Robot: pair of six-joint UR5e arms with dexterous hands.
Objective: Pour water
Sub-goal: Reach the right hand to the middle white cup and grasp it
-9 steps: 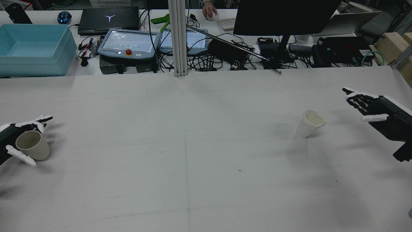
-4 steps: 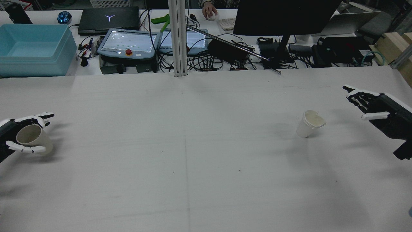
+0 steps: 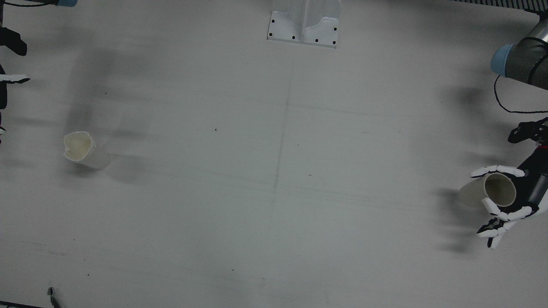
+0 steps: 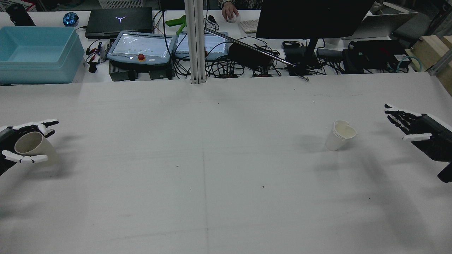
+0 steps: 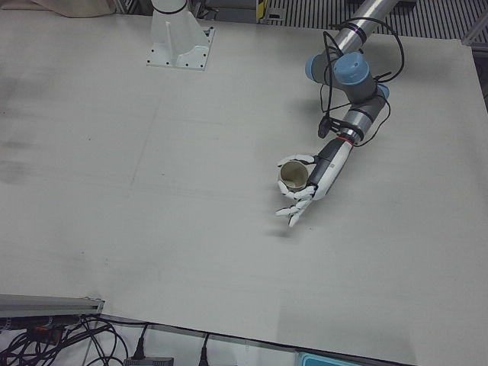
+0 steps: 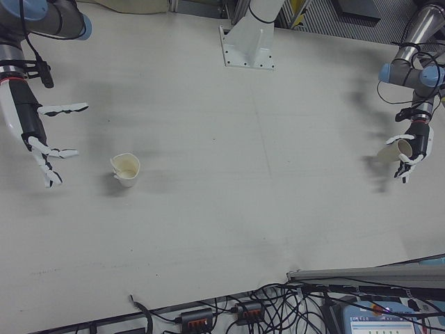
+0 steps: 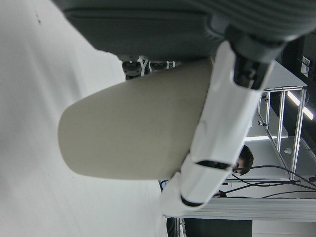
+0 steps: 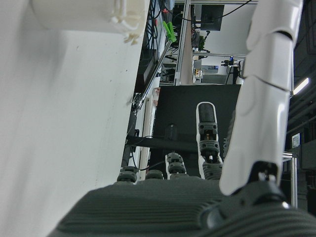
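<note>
I expect the white paper cup to fold inward at its opening when I grip and lift it, because the cup's dented rim already sags out of round.
My left hand is shut on a beige paper cup at the table's far left and holds it tilted a little above the surface. The same cup shows in the front view, the left-front view and the left hand view. A white paper cup with a dented rim stands on the table on the right side, also in the right-front view. My right hand is open and empty, fingers spread, to the right of the white cup and apart from it.
The white post base is bolted at the table's back middle. Beyond the table's far edge are a blue bin, teach pendants, cables and a monitor. The left arm's elbow hangs over the table.
My left hand has closed on the beige cup, lifted it off the table and tilted it. My right hand has shifted slightly and stays open.
</note>
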